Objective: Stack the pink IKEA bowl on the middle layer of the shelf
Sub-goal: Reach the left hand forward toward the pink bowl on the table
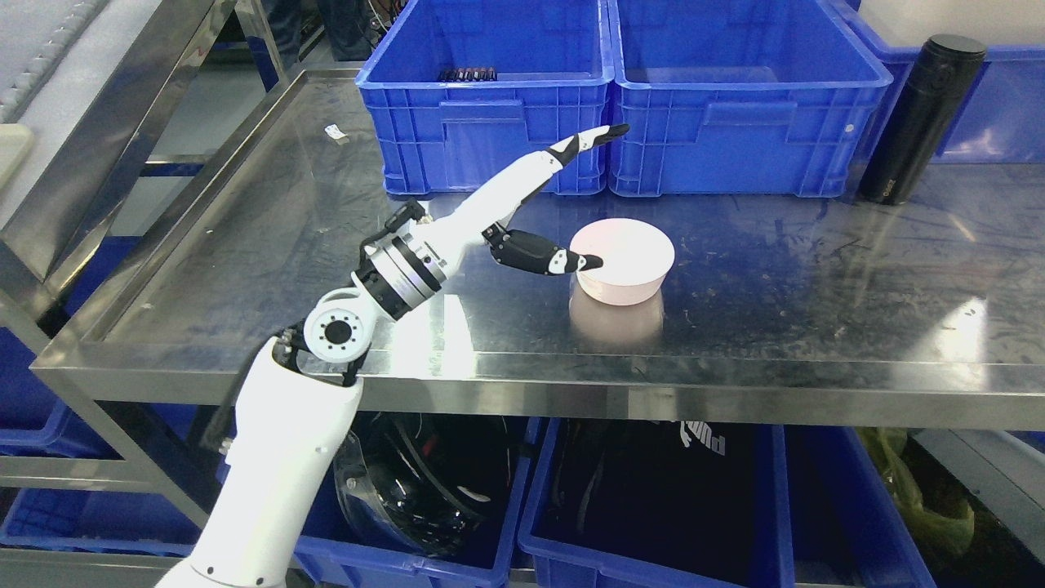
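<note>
The pink bowl's wide rim (632,284) faces up over a narrower base, so I should expect to find an open, empty hollow when I pick the bowl up.
A pink bowl (624,261) rests upright on the steel shelf (269,269), near its middle. My left hand (531,208) reaches in from the lower left and is open. Its thumb tip lies at the bowl's left rim, and I cannot tell whether it touches. The other fingers (584,143) stretch up and away toward the blue crates, clear of the bowl. The right arm does not show.
Two blue crates (490,90) (739,98) stand along the back of the shelf. A black flask (921,118) stands upright at the right rear. More blue bins (653,506) with dark items sit on the layer below. A steel frame post (122,139) rises at the left.
</note>
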Controlling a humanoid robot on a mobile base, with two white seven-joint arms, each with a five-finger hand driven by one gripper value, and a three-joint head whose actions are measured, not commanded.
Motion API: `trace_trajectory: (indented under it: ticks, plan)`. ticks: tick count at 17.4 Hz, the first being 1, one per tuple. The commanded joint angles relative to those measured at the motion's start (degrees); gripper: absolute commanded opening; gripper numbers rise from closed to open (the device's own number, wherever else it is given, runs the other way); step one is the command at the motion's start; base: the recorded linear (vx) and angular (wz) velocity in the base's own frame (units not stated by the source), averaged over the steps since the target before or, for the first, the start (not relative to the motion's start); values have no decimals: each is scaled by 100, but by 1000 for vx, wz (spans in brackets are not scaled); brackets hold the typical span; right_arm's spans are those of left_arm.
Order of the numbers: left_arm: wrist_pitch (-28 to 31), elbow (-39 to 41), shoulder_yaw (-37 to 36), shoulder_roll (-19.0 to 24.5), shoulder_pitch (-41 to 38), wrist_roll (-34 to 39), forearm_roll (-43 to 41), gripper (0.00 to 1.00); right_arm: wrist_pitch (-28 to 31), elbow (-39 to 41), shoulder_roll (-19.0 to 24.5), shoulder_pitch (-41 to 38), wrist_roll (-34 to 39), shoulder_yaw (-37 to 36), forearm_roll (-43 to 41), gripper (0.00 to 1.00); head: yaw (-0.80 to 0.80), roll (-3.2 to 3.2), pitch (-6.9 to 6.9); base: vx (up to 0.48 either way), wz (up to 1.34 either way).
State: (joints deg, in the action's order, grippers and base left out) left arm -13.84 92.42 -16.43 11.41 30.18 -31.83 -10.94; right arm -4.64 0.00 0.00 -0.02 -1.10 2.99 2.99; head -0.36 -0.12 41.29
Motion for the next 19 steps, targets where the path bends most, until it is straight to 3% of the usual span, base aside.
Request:
trace_trajectory:
  ticks: [1,4,9,13,15,19]
  plan:
    - [74,5,-247,417,664,-541,-304,98,-2,100,-100,-16,5,0,0,100,0,0,0,54,5]
    - [74,5,-256,187,612,-807,-304,96,-2,100,-100,-24,5,0,0,100,0,0,0,39,2]
    - [663,-13,-878,265,707,-859,-374,96,-2,100,-100,-24,5,0,0,100,0,0,0,14,-10]
    - [979,-162,-1687,503,1401,-1824,-1041,92,-2,100,-100,-16,5,0,0,100,0,0,0,0,0]
    - [988,-241,-1732,503,1639,-2150,-1095,84,-2,100,-100,-16,5,0,0,100,0,0,0,0,0]
    - [1049,-259,-1618,494,1780,-2344,-1051,86,-2,100,-100,-16,5,0,0,100,0,0,0,0,0]
